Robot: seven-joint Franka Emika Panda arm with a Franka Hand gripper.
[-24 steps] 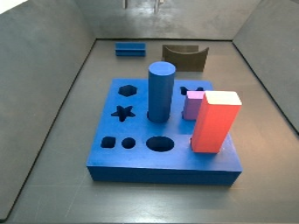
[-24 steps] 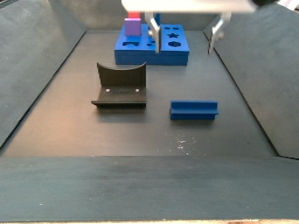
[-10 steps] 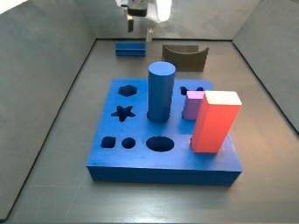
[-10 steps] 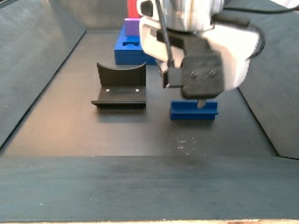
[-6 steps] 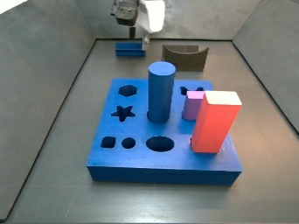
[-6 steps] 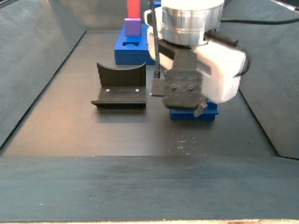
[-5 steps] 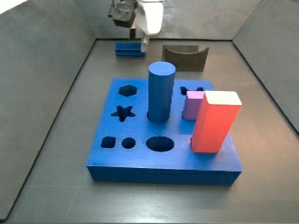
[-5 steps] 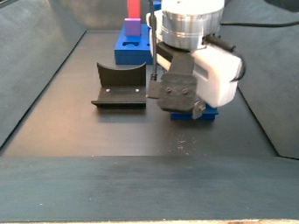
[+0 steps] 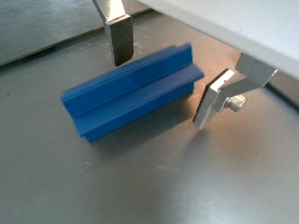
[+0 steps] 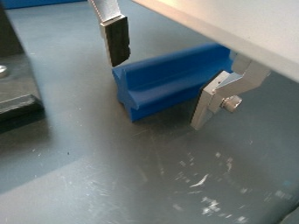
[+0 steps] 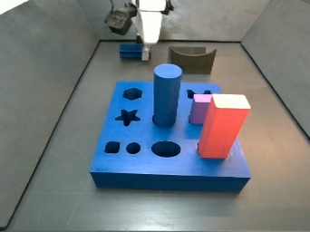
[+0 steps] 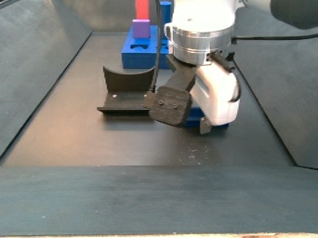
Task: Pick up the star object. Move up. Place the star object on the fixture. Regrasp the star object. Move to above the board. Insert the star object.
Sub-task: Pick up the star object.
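The star object [image 11: 130,52] will settle on its side and stay cradled when I lower it onto the fixture, because the fixture's top dips [image 11: 193,53] between raised sides.
The star object [image 9: 128,92] is a ridged blue block lying on its side on the dark floor; it also shows in a wrist view [image 10: 176,83]. My gripper [image 9: 167,74] is open and low over it, with one silver finger [image 9: 119,39] on one long side and the other finger [image 9: 216,101] on the opposite side, neither clearly touching. In a side view the gripper [image 11: 148,47] stands at the far end over the star object [image 11: 130,52]. In a side view the gripper [image 12: 205,113] hides most of the piece. The dark fixture [image 12: 128,90] stands beside it.
The big blue board [image 11: 169,136] holds a tall blue cylinder [image 11: 168,91], a red block [image 11: 223,125] and a purple piece [image 11: 200,107]. The fixture [image 11: 191,58] sits to the right of the star object. Grey walls enclose the floor.
The gripper moved down over the star object; its fingers now straddle the piece near the floor. The star object has not moved.
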